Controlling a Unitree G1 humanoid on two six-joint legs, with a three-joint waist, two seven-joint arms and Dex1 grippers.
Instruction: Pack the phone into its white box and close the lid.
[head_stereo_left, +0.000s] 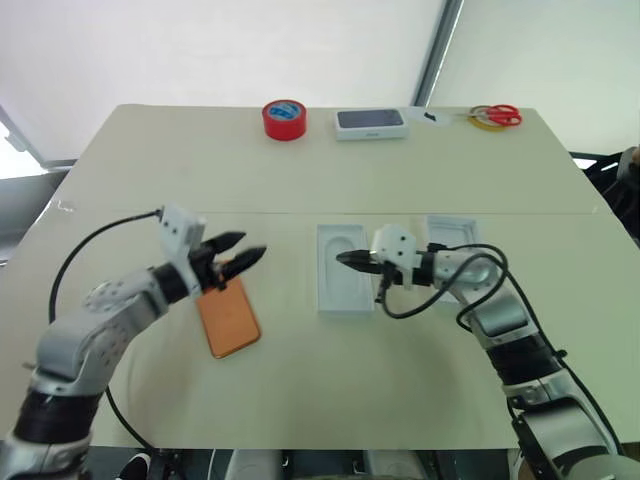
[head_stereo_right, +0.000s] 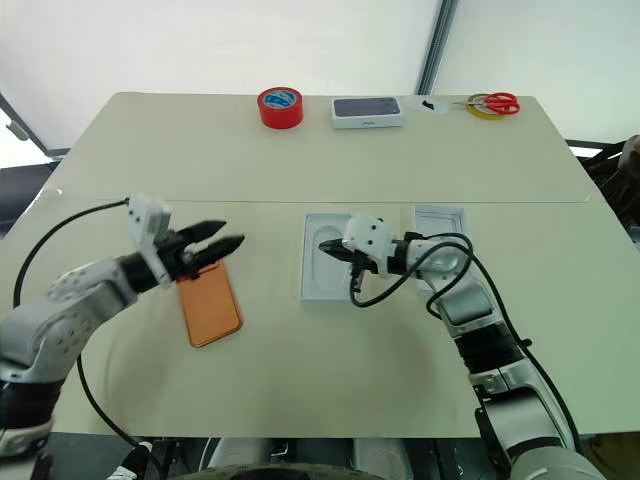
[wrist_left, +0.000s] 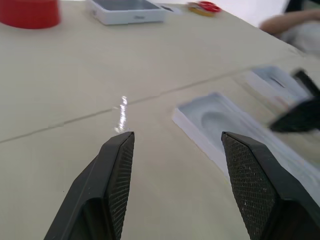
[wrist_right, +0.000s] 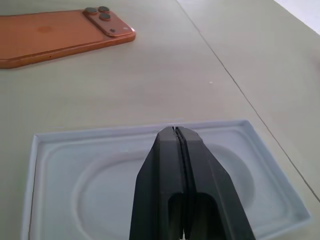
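The white insert's oval hollow has raised sides (head_stereo_left: 320, 270) all around it, so the orange phone (head_stereo_left: 229, 319) should fit inside those sides with its camera lenses up when I lower the phone.
The orange phone (head_stereo_left: 228, 318) lies flat on the table, camera lenses (wrist_right: 102, 15) up. My left gripper (head_stereo_left: 235, 255) hovers open just above its far end, with nothing between the fingers (wrist_left: 120, 165). My right gripper (head_stereo_left: 345, 258) is shut and empty, its tips over an open white box (head_stereo_left: 338, 290) with an oval recess (wrist_right: 100, 190) in its floor. Behind my right forearm lies a white shell (head_stereo_left: 452, 232) with low walls and a pale inside, which I take for the lid, partly covered by the arm. The white box is at the far edge of the table.
At the far edge stand a red tape roll (head_stereo_left: 284, 119), a dark-topped white box (head_stereo_left: 370, 122) and red-handled scissors (head_stereo_left: 495, 116). A seam (head_stereo_left: 300, 212) runs across the table. Black cables loop from both wrists. Bare tabletop stretches in front of the phone and open white box.
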